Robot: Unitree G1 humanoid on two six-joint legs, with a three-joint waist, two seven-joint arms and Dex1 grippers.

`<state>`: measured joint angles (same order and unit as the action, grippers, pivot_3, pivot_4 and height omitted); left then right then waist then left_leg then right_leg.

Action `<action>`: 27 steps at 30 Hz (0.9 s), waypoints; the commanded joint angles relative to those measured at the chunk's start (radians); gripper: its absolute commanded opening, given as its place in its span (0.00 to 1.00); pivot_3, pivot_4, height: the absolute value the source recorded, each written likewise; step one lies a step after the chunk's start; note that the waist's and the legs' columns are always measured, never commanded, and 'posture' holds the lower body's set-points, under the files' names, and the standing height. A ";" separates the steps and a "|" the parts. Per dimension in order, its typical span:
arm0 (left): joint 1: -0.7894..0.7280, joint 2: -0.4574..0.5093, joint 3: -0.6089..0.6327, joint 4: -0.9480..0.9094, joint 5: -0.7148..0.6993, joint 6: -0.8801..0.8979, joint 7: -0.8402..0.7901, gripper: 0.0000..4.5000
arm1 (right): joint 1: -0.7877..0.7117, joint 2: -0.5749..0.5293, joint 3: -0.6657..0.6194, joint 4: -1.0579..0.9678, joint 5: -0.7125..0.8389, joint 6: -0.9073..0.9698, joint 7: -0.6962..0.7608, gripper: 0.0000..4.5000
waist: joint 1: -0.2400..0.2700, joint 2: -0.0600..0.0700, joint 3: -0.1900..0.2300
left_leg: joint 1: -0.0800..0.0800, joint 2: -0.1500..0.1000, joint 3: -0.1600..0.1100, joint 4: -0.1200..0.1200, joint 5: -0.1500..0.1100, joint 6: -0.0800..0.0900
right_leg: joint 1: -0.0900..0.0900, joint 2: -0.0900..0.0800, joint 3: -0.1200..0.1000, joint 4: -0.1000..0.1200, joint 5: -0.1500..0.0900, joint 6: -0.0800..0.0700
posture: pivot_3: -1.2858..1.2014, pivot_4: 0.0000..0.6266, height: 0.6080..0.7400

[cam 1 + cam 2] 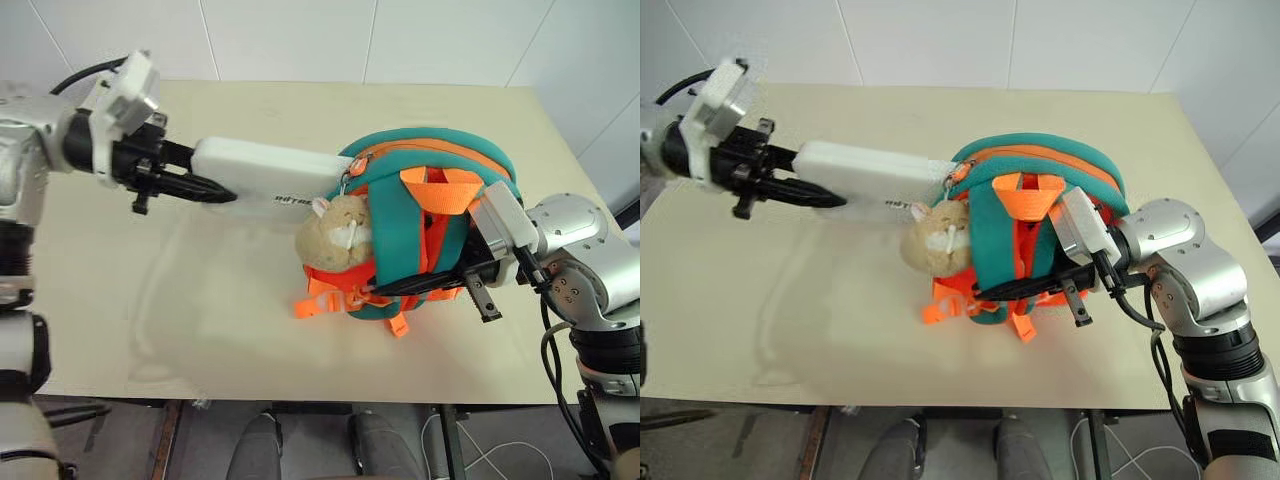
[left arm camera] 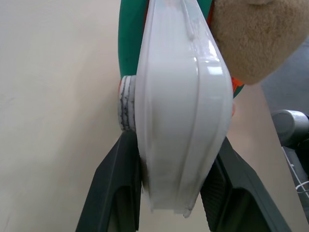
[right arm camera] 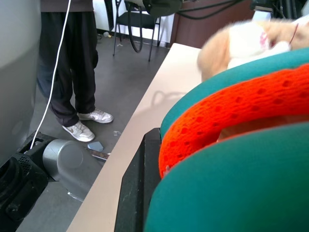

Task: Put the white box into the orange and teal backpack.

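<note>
My left gripper should keep pushing until its fingers reach the backpack's opening (image 1: 346,171), then let go, because the white box's far end (image 1: 318,178) points straight into that opening.
The white box (image 1: 265,172) is held above the table, lying level, with my left gripper (image 1: 205,187) shut on its left end. Its right end reaches the zipped mouth of the orange and teal backpack (image 1: 450,165), just above the tan plush hamster (image 1: 338,232). In the left wrist view the box (image 2: 183,111) sits edge-on between the two black fingers (image 2: 113,188). My right gripper (image 1: 385,289) is shut on the backpack's lower straps and keeps it upright. In the right wrist view one finger (image 3: 137,188) presses against a teal and orange strap (image 3: 241,111).
The beige table (image 1: 150,330) has bare room to the left of and in front of the backpack. Loose orange buckles (image 1: 318,297) lie below the plush toy. A person (image 3: 72,58) stands on the floor beside the table, near a chair (image 3: 133,19).
</note>
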<state>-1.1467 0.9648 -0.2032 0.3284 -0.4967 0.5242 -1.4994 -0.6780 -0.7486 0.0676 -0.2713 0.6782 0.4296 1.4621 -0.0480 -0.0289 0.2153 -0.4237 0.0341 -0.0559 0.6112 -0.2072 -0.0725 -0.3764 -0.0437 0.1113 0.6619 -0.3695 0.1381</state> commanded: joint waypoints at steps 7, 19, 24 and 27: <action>-0.012 -0.171 0.002 -0.050 0.076 0.094 0.128 0.27 | -0.020 0.020 -0.006 -0.010 -0.017 -0.032 -0.006 0.00 | -0.006 0.000 0.000 | 0.000 0.000 0.000 0.000 0.000 0.000 | 0.000 0.000 0.000 0.000 0.000 0.000 | 0.52 0.24 1.00; -0.081 -0.336 -0.102 0.035 0.230 0.099 0.169 0.27 | -0.047 0.054 0.011 0.022 -0.043 -0.043 0.001 0.00 | -0.004 0.000 0.000 | 0.000 -0.001 -0.001 0.002 0.000 0.000 | 0.001 0.000 0.000 0.001 0.000 0.001 | 0.52 0.24 1.00; -0.116 -0.448 -0.066 0.106 0.263 0.042 0.261 0.27 | -0.055 0.072 0.017 0.029 -0.056 -0.048 -0.005 0.00 | 0.000 0.000 0.000 | 0.000 -0.001 -0.001 0.002 0.000 0.000 | 0.001 0.000 0.000 0.001 0.000 0.001 | 0.52 0.24 1.00; -0.104 -0.493 -0.017 0.090 0.235 0.063 0.300 0.44 | -0.054 0.077 0.015 0.029 -0.059 -0.048 -0.010 0.00 | 0.007 0.000 0.000 | 0.000 -0.001 -0.001 0.003 0.000 0.000 | 0.001 0.000 0.000 0.001 0.000 0.001 | 0.52 0.24 1.00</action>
<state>-1.2324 0.4748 -0.2717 0.4480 -0.2417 0.5848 -1.2320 -0.7175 -0.6767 0.0845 -0.2235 0.6128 0.3948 1.4506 -0.0413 -0.0289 0.2156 -0.4238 0.0330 -0.0570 0.6137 -0.2069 -0.0727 -0.3752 -0.0441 0.1116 0.6627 -0.3690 0.1394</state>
